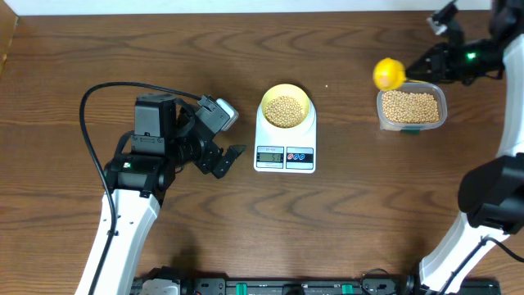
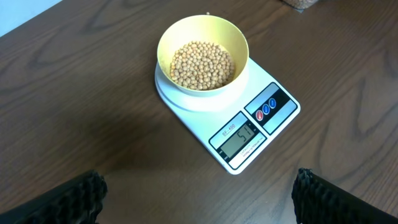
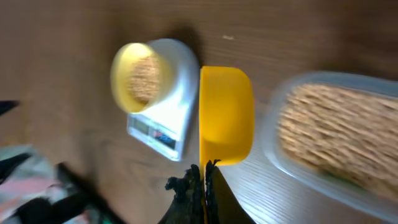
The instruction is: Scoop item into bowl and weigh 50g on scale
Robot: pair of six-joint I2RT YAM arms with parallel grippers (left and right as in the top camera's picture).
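The scale's display [image 2: 239, 140] shows slightly over 50g, so I should turn my right gripper from the tub, dip the scoop into the pale-yellow bowl [image 1: 284, 111] and remove some beans.
The pale-yellow bowl [image 1: 285, 108] stands on the white scale [image 1: 285, 154], filled with tan beans [image 1: 285, 110]. In the left wrist view the bowl [image 2: 202, 59] holds the beans [image 2: 202, 64] and the scale [image 2: 249, 130] shows a reading on its display. My right gripper [image 1: 426, 65] is shut on the handle of the bright yellow scoop [image 1: 388, 74], held just left of the clear tub of beans [image 1: 411, 107]. The right wrist view shows the scoop [image 3: 225, 115] in the shut jaws [image 3: 204, 180]. My left gripper [image 1: 225, 160] is open and empty, left of the scale.
The clear tub [image 3: 336, 143] sits at the right of the wooden table. A black cable [image 1: 106, 90] loops over the left arm. The table's far edge runs along the top.
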